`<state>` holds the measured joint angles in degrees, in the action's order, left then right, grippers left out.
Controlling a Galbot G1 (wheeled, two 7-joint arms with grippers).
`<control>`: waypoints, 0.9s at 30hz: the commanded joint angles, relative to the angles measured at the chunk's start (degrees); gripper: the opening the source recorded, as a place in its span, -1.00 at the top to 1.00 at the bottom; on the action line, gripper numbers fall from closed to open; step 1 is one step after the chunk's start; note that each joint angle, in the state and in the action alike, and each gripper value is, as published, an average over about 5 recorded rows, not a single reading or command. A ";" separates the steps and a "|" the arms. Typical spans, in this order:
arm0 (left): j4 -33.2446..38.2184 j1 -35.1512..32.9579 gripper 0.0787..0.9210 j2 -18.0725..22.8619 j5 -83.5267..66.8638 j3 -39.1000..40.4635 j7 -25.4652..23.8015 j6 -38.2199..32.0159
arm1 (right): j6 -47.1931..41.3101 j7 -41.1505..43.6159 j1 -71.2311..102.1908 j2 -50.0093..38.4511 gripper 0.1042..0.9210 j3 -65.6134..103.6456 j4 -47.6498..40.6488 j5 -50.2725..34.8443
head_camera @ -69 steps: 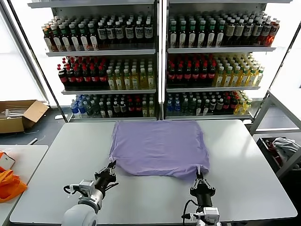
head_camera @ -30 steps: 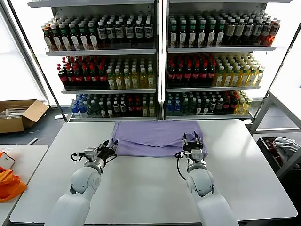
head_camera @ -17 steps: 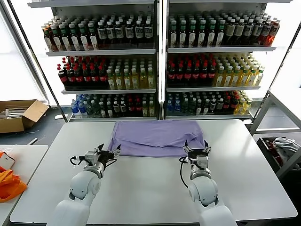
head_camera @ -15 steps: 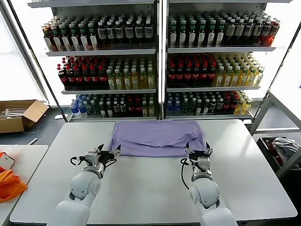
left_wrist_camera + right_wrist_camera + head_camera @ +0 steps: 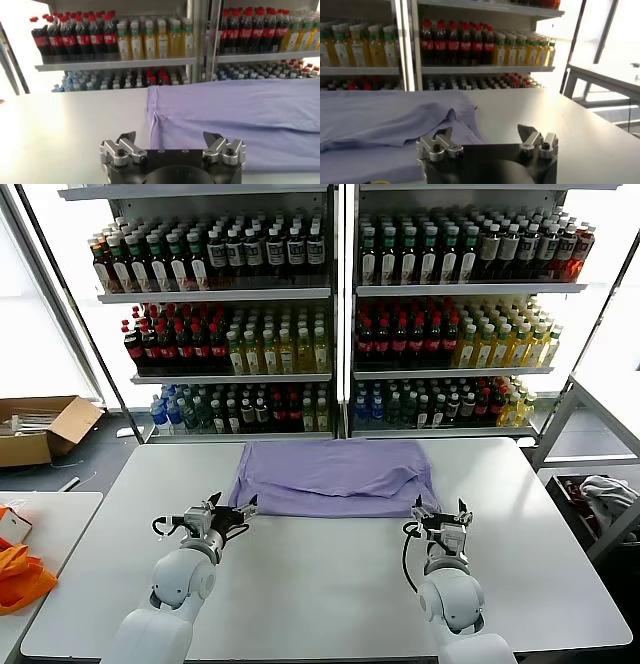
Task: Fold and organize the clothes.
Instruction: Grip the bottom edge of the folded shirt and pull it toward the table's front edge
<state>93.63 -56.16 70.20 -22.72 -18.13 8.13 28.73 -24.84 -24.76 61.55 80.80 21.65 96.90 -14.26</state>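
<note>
I expect the lavender T-shirt (image 5: pixel 335 477) to slide toward me still folded when I pull its near corners, because the upper layer (image 5: pixel 320 469) lies flat on the lower one.
A lavender T-shirt (image 5: pixel 335 476) lies folded in half on the far middle of the grey table (image 5: pixel 320 584), its plain side up; it also shows in the left wrist view (image 5: pixel 235 115) and the right wrist view (image 5: pixel 385 120). My left gripper (image 5: pixel 240 511) is open and empty, low over the table just off the shirt's near left corner (image 5: pixel 170 137). My right gripper (image 5: pixel 441 509) is open and empty, just off the shirt's near right corner (image 5: pixel 485 134). A yellow and black bit of my right gripper shows at the bottom left edge of the right wrist view.
Shelves of bottled drinks (image 5: pixel 330 314) stand behind the table. A cardboard box (image 5: pixel 40 429) sits on the floor at the left, an orange bag (image 5: pixel 20 574) on a side table, and a metal frame with a bin (image 5: pixel 600 494) at the right.
Both grippers carried the shirt's near edge to the far side, folding it in half, let go, and drew back toward me; the right gripper has shifted right off the shirt.
</note>
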 commanded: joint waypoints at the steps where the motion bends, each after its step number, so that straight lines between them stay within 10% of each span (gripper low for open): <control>1: -1.79 0.95 -0.77 -0.40 -1.59 0.18 -0.06 0.63 | -0.37 -0.48 -0.34 0.05 -0.76 0.83 -2.87 -1.89; 14: -3.25 0.13 -0.75 -0.72 -2.74 0.25 0.06 1.19 | 0.57 -0.41 0.03 1.34 -0.51 0.31 -4.89 -2.72; 27: -1.68 -3.14 0.09 -0.95 -1.97 1.77 -0.54 1.37 | 1.11 0.89 2.77 1.21 0.41 -0.37 -2.14 -2.69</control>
<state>91.19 -57.52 69.30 -24.64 -16.94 7.72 29.61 -23.52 -23.84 63.85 81.77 21.27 94.67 -16.52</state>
